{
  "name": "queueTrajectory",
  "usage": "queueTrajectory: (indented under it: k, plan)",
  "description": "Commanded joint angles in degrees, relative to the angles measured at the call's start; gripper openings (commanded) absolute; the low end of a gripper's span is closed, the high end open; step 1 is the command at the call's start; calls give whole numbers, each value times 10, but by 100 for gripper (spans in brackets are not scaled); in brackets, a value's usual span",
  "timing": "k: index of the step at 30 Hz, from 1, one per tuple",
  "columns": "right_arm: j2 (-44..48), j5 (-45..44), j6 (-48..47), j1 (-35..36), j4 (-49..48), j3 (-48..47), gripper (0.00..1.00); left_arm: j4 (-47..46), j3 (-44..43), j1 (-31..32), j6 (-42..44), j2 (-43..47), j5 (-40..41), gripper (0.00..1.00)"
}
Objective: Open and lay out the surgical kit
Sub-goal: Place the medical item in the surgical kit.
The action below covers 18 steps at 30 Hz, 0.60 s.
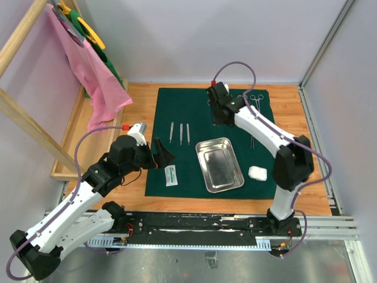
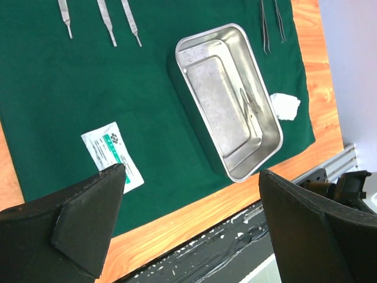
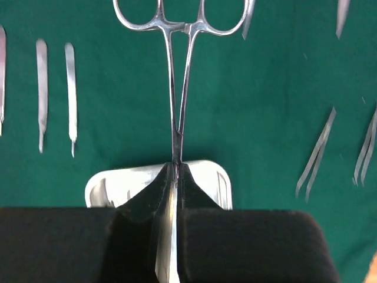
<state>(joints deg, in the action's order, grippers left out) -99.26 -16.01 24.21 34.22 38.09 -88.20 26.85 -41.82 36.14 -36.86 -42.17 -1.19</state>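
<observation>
The steel clamp's ring handles (image 3: 185, 27) face away just like those of the other clamps, so my right gripper should go on lowering the clamp to the free far cloth (image 1: 202, 105) until it touches.
The dark green cloth (image 1: 182, 106) lies spread flat on the wooden table. On it are the steel tray (image 1: 219, 164), a small white packet (image 1: 171, 175), a white gauze wad (image 1: 257, 173), three slim steel tools (image 1: 181, 132), clamps (image 1: 255, 98) and tweezers (image 1: 252, 141). My right gripper (image 3: 177, 168) is shut on a steel clamp (image 3: 178, 88) and holds it above the cloth, ring handles pointing away. It is over the cloth's far middle (image 1: 219, 115). My left gripper (image 2: 191, 171) is open and empty, near the packet (image 2: 112, 154) at the cloth's left front.
A wooden rack with a pink cloth (image 1: 88, 65) stands at the far left, and a low wooden frame (image 1: 69, 141) lies beside it. A metal rail (image 1: 224, 227) runs along the front edge. Enclosure walls stand close at the back and right.
</observation>
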Motion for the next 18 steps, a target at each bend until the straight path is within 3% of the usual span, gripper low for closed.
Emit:
queueTrajectory:
  k: [1,8,18]
  plan:
    - [-112,28,-60,-31,-37,-94,1,9,-26,0,6,-3,15,99]
    - [-283,51,-75,-66,-49,-246,1,7,-20,0,-1,2,19,99]
    - [-388,90,-84,-95,-92,-320,1,12,-12,0,-3,2,27,99]
